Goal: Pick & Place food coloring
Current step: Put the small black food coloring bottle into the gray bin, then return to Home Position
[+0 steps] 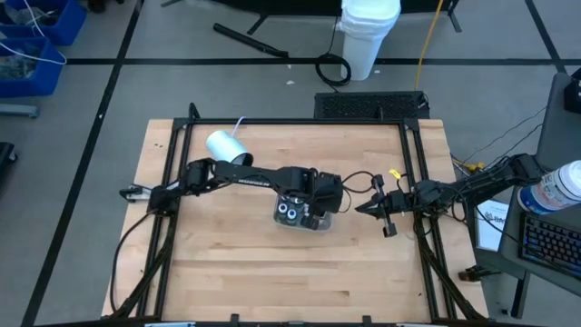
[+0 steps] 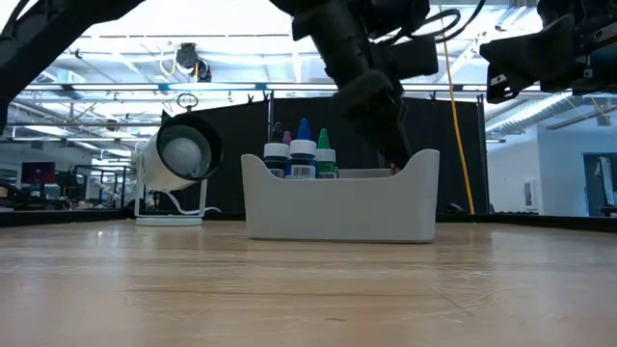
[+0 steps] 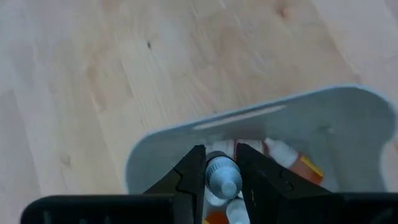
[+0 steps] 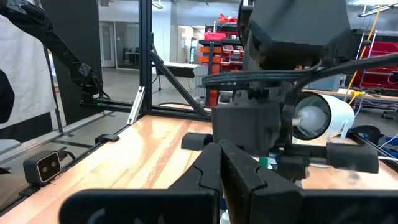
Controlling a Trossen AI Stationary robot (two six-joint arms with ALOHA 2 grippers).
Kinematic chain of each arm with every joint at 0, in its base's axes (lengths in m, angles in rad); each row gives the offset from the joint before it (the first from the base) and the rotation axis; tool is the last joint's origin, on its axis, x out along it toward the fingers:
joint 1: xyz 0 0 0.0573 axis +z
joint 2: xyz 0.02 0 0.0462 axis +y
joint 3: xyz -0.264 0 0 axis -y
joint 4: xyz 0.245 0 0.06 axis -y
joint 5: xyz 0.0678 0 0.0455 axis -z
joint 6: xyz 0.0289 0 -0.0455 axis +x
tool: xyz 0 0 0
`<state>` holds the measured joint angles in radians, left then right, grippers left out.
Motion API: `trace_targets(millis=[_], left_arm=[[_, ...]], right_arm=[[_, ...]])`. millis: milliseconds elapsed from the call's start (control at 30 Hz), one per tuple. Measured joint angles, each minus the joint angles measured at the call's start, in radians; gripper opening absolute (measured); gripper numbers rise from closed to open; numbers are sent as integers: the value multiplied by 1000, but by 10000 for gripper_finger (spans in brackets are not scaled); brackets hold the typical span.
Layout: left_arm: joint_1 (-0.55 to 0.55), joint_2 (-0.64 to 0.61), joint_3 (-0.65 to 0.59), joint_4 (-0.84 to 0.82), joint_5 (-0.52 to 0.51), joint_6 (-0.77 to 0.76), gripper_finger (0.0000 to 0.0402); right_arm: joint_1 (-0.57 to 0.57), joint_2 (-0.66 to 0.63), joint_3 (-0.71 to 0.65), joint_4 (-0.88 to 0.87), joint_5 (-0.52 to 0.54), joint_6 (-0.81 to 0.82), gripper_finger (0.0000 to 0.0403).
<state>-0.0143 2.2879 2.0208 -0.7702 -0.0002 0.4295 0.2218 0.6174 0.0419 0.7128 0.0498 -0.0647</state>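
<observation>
The small bottle (image 3: 224,177) is cap up next to the tray's empty corner (image 3: 154,167), so my left gripper should carry on lowering the bottle into that corner until it stands, and then let go.
A small pale grey tray (image 1: 313,225) stands at the table's middle, with food coloring bottles (image 2: 302,159) upright at its left end in the low view. My left gripper (image 3: 221,152) reaches down into the tray (image 2: 337,207) at its other end and is shut on one small bottle with a pale cap (image 3: 222,177). More bottles with orange parts (image 3: 303,165) lie beside it in the tray. My right gripper (image 1: 365,208) hovers shut to the right of the tray, touching nothing. My left gripper pinches one food coloring bottle between its two fingers, which sit on opposite sides just below the pale cap (image 3: 217,167). The fingers (image 2: 393,154) slant down from above into the tray. The tray wall hides whether the bottle's base rests on the tray floor.
A white cylinder with a cord (image 1: 224,145) lies on the table at the far left of the tray, also seen in the low view (image 2: 178,154). Black frame rails (image 1: 172,163) run along the table's sides. Bare wood lies toward the near edge.
</observation>
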Motion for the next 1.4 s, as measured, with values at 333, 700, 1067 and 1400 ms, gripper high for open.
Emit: trace_targets(millis=[333,700,1067,1400], left_arm=[[10,0,-37,78,1,17,85],[15,50,-36,93,1,34,85],[23,69,-37,92,0,36,86],[25,69,-37,85,0,7,153]], right_arm=[[0,0,0,0,0,0,0],[0,0,0,2,1,-4,0],[0,0,0,8,1,-4,0],[0,0,0,8,-1,-11,0]])
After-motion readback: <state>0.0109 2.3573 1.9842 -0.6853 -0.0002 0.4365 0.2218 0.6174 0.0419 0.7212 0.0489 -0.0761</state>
